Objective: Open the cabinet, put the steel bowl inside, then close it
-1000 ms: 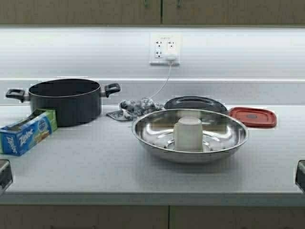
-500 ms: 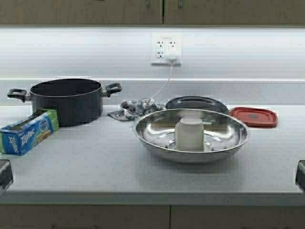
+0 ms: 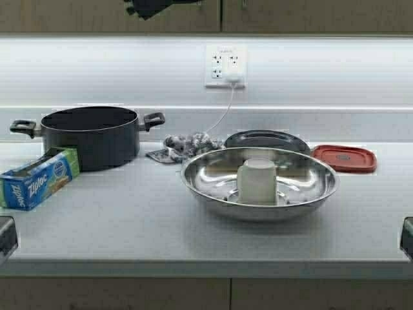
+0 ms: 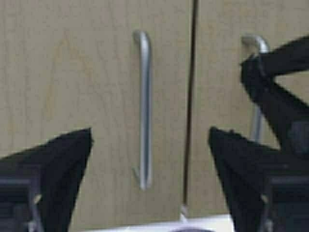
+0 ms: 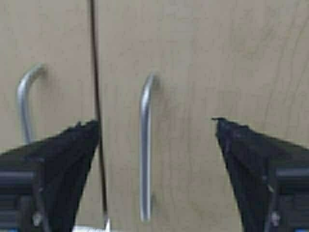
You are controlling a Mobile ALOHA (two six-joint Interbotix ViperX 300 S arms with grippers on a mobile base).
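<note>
The cabinet door [image 3: 77, 16] will swing outward around its far edge when I pull, because the silver bar handle is close beside the middle seam [image 3: 221, 16].
The steel bowl [image 3: 206, 177] sits on the counter right of centre with a white cup [image 3: 257, 182] upside down in it. Only the lower edge of the cabinet [image 3: 290, 16] shows in the high view, and both doors are shut. My left gripper [image 3: 148, 6] is raised in front of the left door. In the left wrist view my left gripper [image 4: 149, 133] is open, its fingers either side of the left door's handle [image 4: 143, 111] and short of it. My right gripper [image 5: 155, 122] is open in front of the right door's handle [image 5: 146, 145].
On the counter stand a black two-handled pot [image 3: 90, 137], a Ziploc box [image 3: 37, 178], a crumpled cloth [image 3: 184, 145], a dark plate [image 3: 266, 139] behind the bowl and a red lid [image 3: 343, 158]. A plugged-in wall outlet [image 3: 224, 64] sits below the cabinet.
My left gripper's dark tip has come into the top edge of the high view in front of the cabinet. The scene shifted very slightly to the right early on.
</note>
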